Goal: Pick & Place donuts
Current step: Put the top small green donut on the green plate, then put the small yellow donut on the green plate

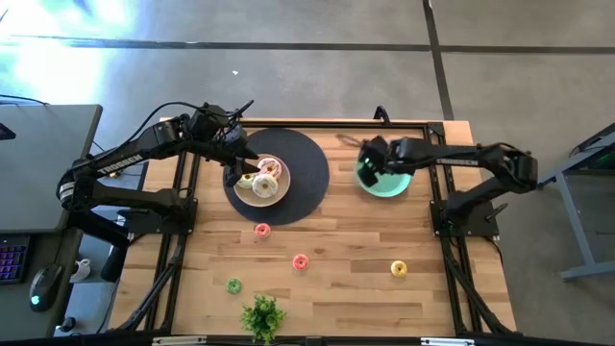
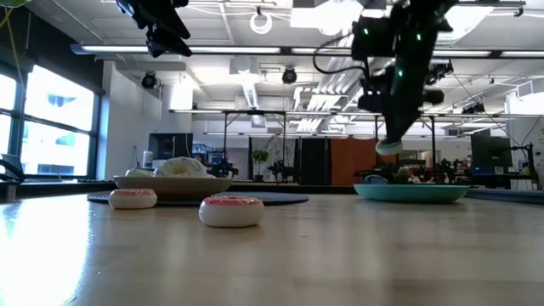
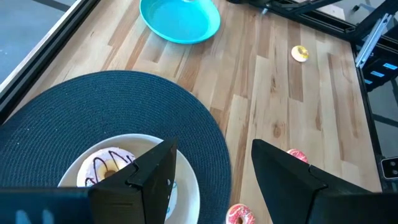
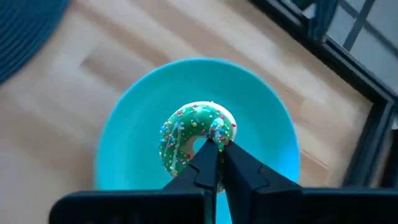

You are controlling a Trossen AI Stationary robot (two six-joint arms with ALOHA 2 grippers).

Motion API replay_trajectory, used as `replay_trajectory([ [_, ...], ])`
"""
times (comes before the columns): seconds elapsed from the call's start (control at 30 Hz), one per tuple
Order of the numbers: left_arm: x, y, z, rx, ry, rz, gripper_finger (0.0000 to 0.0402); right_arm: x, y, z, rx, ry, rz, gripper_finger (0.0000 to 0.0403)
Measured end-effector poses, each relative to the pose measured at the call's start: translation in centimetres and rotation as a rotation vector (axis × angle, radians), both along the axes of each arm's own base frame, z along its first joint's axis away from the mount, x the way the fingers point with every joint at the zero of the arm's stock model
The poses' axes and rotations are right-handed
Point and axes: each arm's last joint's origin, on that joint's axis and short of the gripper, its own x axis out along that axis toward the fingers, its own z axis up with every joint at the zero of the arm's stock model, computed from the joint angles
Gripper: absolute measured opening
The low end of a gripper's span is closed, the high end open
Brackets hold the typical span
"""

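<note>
The green sprinkled donut [image 2: 389, 148] hangs over the empty teal plate [image 1: 389, 185], well inside its rim, so my right gripper should go on lowering until the donut nears it, before it releases.
My right gripper [image 4: 217, 152] is shut on a green sprinkled donut [image 4: 196, 134] above the teal plate [image 4: 267, 112], which sits at the table's far right [image 1: 396, 186]. My left gripper [image 3: 214, 146] is open and hovers over the beige plate [image 1: 273, 195] on a round dark mat [image 1: 307, 159]. That plate holds a white-iced donut [image 3: 107, 167] and a pink-iced one [image 1: 269, 168]. Small donuts lie flat on the wood: two pink-red [image 1: 261, 229] [image 1: 300, 260], one yellow [image 1: 399, 268], one green [image 1: 233, 284]. My right gripper pinches the green donut's ring [image 4: 221, 132] on the side nearest it. One finger [image 4: 208, 163] seems to sit at the hole and the other at the outer rim. The fingers come from above. The donut [image 2: 389, 147] hangs lifted clear above the teal plate [image 2: 410, 192].
A small leafy plant [image 1: 262, 317] stands at the table's near edge. Black frame rails run along the left and right sides and the far edge. Open wood lies between the plates and the small donuts.
</note>
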Motion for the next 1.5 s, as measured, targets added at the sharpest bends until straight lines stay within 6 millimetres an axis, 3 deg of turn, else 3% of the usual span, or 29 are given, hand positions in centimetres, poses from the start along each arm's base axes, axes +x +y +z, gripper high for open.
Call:
replay_trajectory([
  [0.17, 0.0, 0.0, 0.0, 0.0, 0.0, 0.0, 0.0208, -1.6, -2.6, -3.5, -0.017, -0.18, -0.058, 0.0007],
  [0.33, 0.0, 0.0, 0.0, 0.0, 0.001, 0.0, 0.0208, -2.1, -4.1, -5.8, -0.049, -0.377, -0.073, 0.0013],
  [0.6, 0.0, 0.0, 0.0, -0.038, -0.001, 0.028, 0.0208, -3.4, -4.0, -7.4, -0.064, -0.311, -0.062, 0.0014],
  [0.93, 0.1, 0.0, 0.1, -0.038, -0.012, 0.031, 0.0208, -3.5, -4.0, -7.6, -0.107, -0.254, 0.002, 0.0081],
  [1.17, 0.1, 0.0, 0.1, -0.037, -0.018, 0.033, 0.0208, -3.4, -3.7, -7.5, -0.041, -0.288, 0.041, 0.0135],
  [1.33, 0.1, 0.1, 0.1, -0.036, -0.018, 0.032, 0.0208, -3.8, -3.1, -6.6, 0.027, -0.336, 0.088, 0.0146],
  [1.5, 0.1, 0.1, 0.1, -0.035, -0.021, 0.032, 0.0208, -4.4, -1.0, -4.8, 0.108, -0.397, 0.148, 0.0139],
])
